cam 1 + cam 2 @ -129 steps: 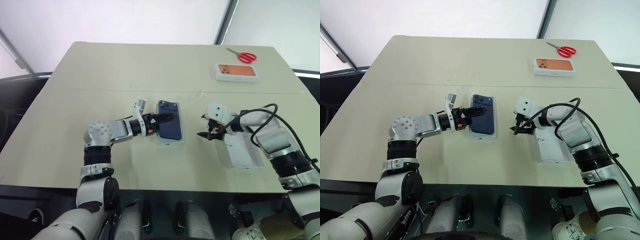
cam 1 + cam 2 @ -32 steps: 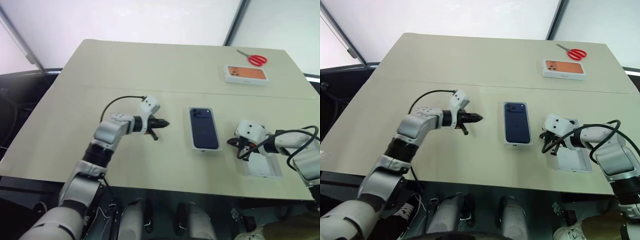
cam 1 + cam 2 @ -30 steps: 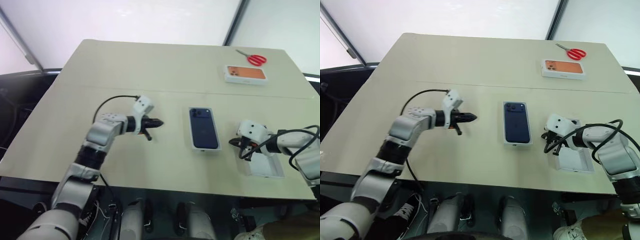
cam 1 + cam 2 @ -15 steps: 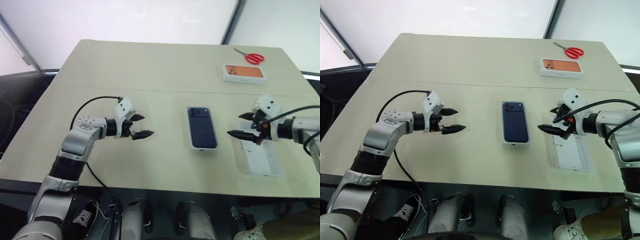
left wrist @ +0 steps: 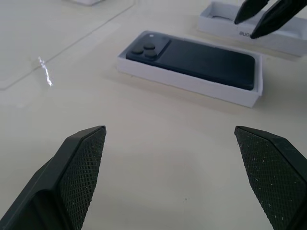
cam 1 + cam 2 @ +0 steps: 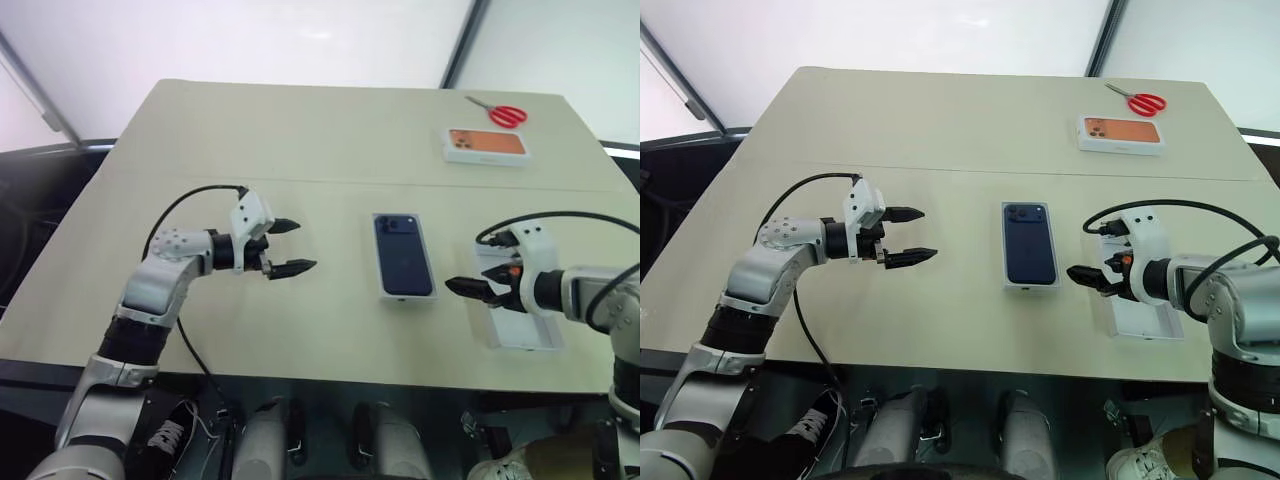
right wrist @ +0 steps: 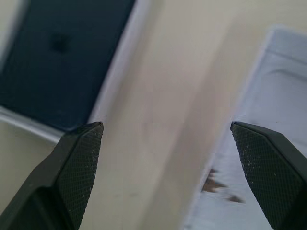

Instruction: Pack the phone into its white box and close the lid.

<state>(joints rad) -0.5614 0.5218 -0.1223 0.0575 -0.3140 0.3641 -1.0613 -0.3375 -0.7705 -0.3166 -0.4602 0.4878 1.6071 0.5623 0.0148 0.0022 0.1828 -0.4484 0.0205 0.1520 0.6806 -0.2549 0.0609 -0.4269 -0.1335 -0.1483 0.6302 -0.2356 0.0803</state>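
Note:
I should use my right gripper to lift the lid upright by its side and lean it against my left gripper, because the lid lies hollow side up (image 6: 526,330).
The dark navy phone (image 6: 403,255) lies camera side up inside the white box (image 6: 381,262) in the middle of the table. To its right the lid (image 6: 525,325) rests flat on the table, apart from the box. My left gripper (image 6: 303,246) hovers open to the left of the box, pointing at it, with nothing between its fingers. Over the lid's near-left edge my right gripper (image 6: 465,280) is open and empty, pointing toward the box. The left wrist view has the phone (image 5: 192,57) ahead of the left gripper (image 5: 169,130). The right wrist view looks down between the box (image 7: 120,81) and the lid (image 7: 268,120).
At the far right of the table a white box with an orange phone picture (image 6: 485,145) lies beside red scissors (image 6: 505,113). A seam (image 6: 300,182) crosses the tabletop behind the box.
Both grippers have gone from shut to open. My right gripper rolled over and ended a little higher. The box with the phone in it stayed where it was.

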